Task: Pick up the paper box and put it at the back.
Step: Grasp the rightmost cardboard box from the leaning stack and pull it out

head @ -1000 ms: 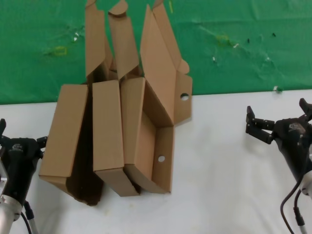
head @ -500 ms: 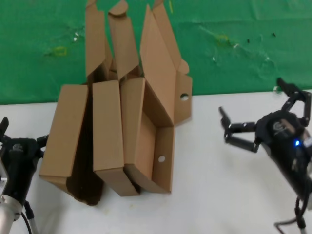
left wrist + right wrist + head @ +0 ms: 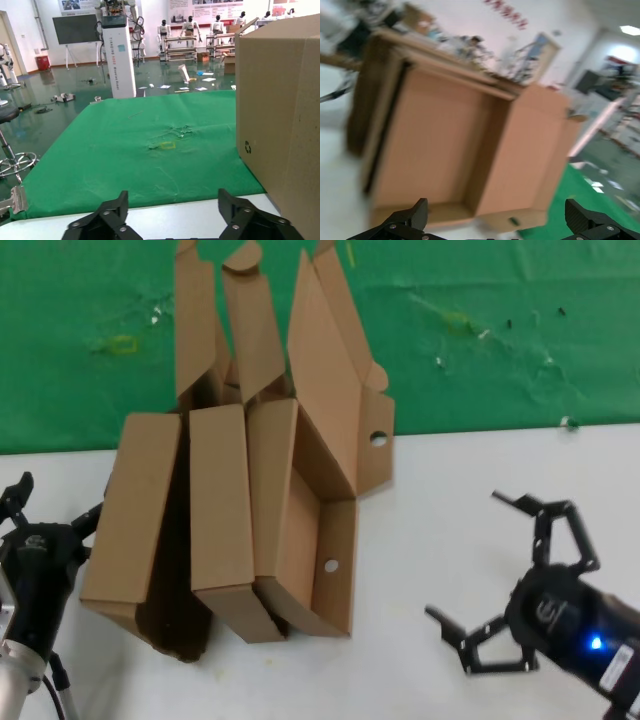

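Note:
Other boxes [image 3: 221,502] keep my left gripper from reaching the paper box, so next my right gripper grabs the paper box's near side [image 3: 316,616] and puts it down flat at the back.
The paper box [image 3: 320,510] is the rightmost of three brown cardboard boxes at mid-table. Its shallow tray is open to the right, its lid stands up against the green cloth, and round holes show in its side wall. My right gripper [image 3: 462,554] is open and empty, low over the table to the right of the box, facing it and apart from it. In the right wrist view the open tray [image 3: 455,150] fills the space ahead of the open gripper [image 3: 495,212]. My left gripper [image 3: 60,498] is open at the left table edge, beside the leftmost box. The back [image 3: 490,430] is where the white table meets the green cloth.
Two closed-looking brown boxes [image 3: 220,510] [image 3: 135,520] lean side by side left of the paper box, tall flaps rising behind. The leftmost box's plain panel [image 3: 280,120] stands close beside the left gripper [image 3: 172,202]. White tabletop [image 3: 450,480] lies right of the boxes.
My right arm has swung from the table's right edge away from the green cloth and left toward the paper box, its gripper turning to face it. The left gripper's fingers have shifted slightly. The boxes have not moved.

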Controlling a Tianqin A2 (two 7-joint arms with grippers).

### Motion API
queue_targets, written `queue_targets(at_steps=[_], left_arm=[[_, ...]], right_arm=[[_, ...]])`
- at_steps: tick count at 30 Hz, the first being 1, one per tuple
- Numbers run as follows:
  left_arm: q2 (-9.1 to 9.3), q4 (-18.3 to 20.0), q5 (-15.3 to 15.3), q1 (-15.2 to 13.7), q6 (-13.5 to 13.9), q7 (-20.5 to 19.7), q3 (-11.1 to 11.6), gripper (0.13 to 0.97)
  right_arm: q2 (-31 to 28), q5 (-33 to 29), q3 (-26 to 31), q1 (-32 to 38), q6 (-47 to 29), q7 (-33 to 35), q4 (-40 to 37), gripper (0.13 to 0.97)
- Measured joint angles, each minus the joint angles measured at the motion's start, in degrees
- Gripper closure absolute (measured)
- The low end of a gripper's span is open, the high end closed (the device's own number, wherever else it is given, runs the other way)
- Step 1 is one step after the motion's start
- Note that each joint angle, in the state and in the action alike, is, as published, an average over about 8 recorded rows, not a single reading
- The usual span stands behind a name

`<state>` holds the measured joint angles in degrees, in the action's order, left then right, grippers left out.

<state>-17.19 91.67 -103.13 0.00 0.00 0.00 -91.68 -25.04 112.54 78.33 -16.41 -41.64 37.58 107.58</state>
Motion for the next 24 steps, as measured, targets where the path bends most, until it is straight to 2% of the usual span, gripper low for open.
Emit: queue_targets(at_steps=[5, 9, 10, 17, 24], left_arm=[[0.0, 0.0, 0.0, 0.0, 0.0, 0.0, 0.0, 0.493], [0.0, 0.0, 0.0, 0.0, 0.0, 0.0, 0.0, 0.493], [0.0, 0.0, 0.0, 0.0, 0.0, 0.0, 0.0, 0.52], [0.0, 0.0, 0.0, 0.0, 0.0, 0.0, 0.0, 0.713], [0.0, 0.0, 0.0, 0.0, 0.0, 0.0, 0.0, 0.826]], right_arm=[[-5.3, -1.86, 3.25, 1.22, -2.84, -0.27, -2.22, 0.129], [-7.87, -3.58, 7.33, 3.47, -4.14, -1.36, -3.69, 0.129], [-8.26, -4.05, 8.45, 4.19, -4.28, -1.7, -4.02, 0.129], [-8.54, -6.58, 15.45, 9.31, -3.93, -3.87, -5.52, 0.14], [-7.41, -8.31, 20.73, 13.54, -2.75, -5.59, -6.38, 0.173]])
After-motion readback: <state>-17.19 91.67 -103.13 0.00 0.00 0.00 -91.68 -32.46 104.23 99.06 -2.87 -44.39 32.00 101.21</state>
